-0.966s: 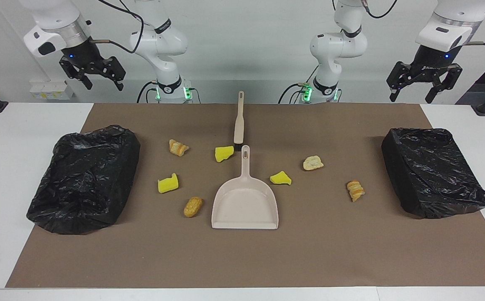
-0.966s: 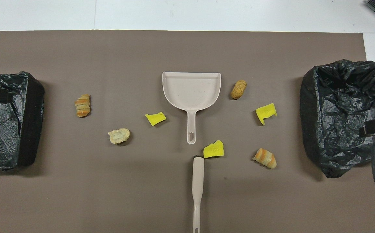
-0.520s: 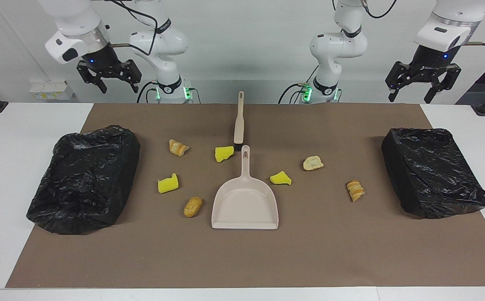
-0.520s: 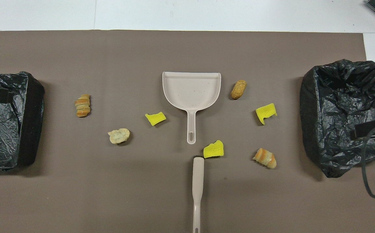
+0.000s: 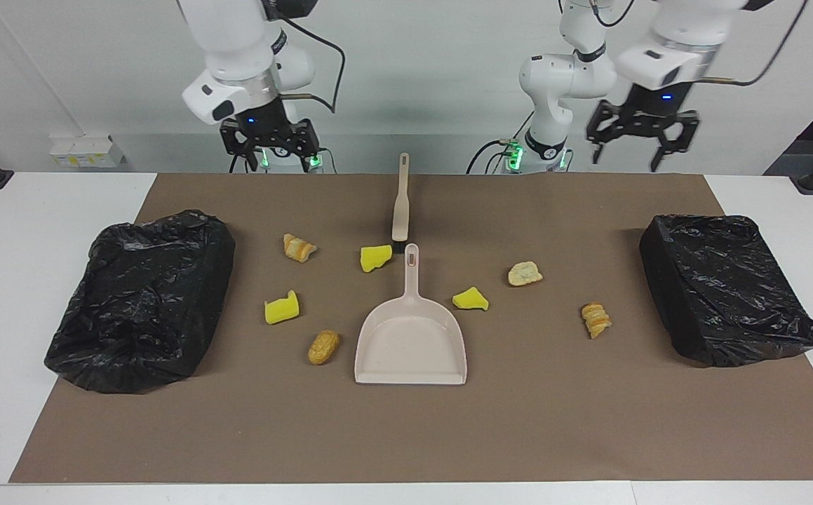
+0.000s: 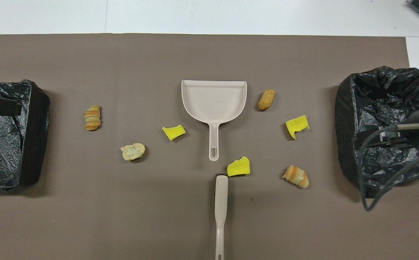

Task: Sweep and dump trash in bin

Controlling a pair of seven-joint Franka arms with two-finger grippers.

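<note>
My left gripper is on its way to the beige brush's thin handle (image 6: 219,243), which points toward my arms and is clear of the trash. It should keep going toward that handle (image 6: 219,230) until its fingers close.
The trash lies loose on the brown mat (image 5: 406,428): three yellow sponge chunks (image 5: 376,257) (image 5: 281,308) (image 5: 470,299) and several tan bread lumps (image 5: 299,247) (image 5: 323,346) (image 5: 525,273) (image 5: 595,319). Among them a beige dustpan (image 5: 411,344) lies flat, handle toward the robots. A beige brush (image 5: 400,203) lies nearer the robots, in line with that handle. One black-lined bin (image 5: 143,298) stands at the right arm's end, another bin (image 5: 725,284) at the left arm's end. Both grippers hang high over the mat's robot-side edge, open and holding nothing: right gripper (image 5: 271,156), left gripper (image 5: 634,151).
White table (image 5: 34,231) shows around the mat. In the overhead view the right arm's cable (image 6: 379,169) loops over the bin (image 6: 383,108) at that end. Bare mat (image 6: 209,54) lies farther from the robots than the dustpan (image 6: 213,99).
Both grippers have swung inward from the table's ends toward the middle, the right one much farther. They stayed open. Nothing on the mat has moved.
</note>
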